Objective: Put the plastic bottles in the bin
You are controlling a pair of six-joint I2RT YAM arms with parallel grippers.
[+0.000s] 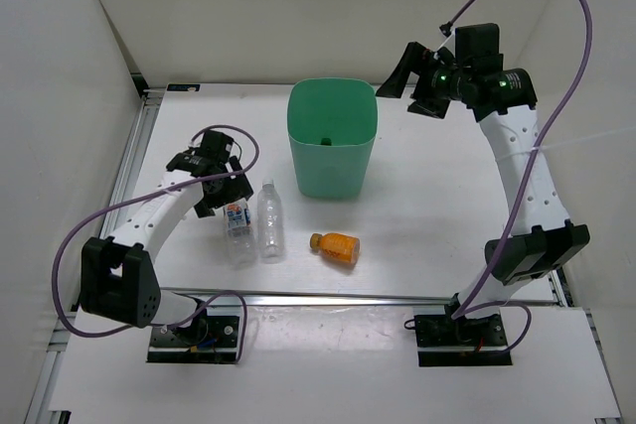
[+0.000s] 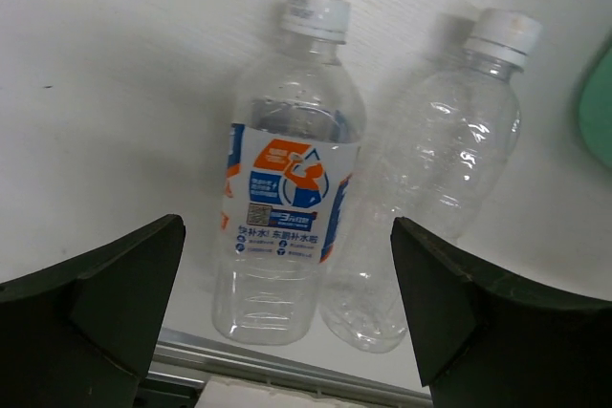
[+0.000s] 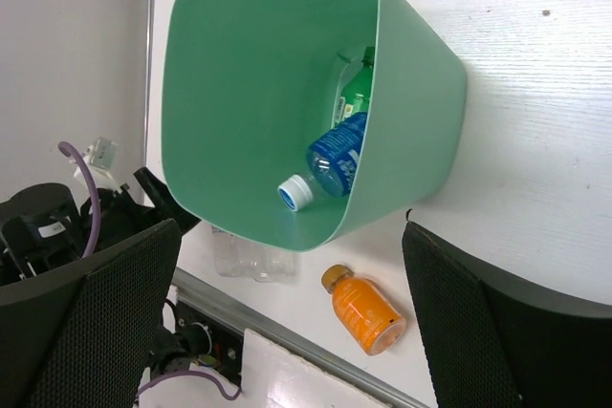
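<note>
The white-label bottle lies on the other side of the bin from the robot's right gripper, so the left gripper should pick the bottle up and bring it into the bin's opening.
The mint-green bin stands at the table's back centre. In the right wrist view the bin holds the green bottle and the blue-label bottle. The white-label bottle and the plain clear bottle lie side by side left of the bin. The short orange bottle lies in front of the bin. My left gripper is open and empty, over the white-label bottle, with the plain bottle beside it. My right gripper is open and empty, raised to the right of the bin.
An aluminium rail runs along the table's near edge, close to the bottles' bases. White walls close in the sides and back. The orange bottle and the bases of the clear bottles show below the bin's rim in the right wrist view.
</note>
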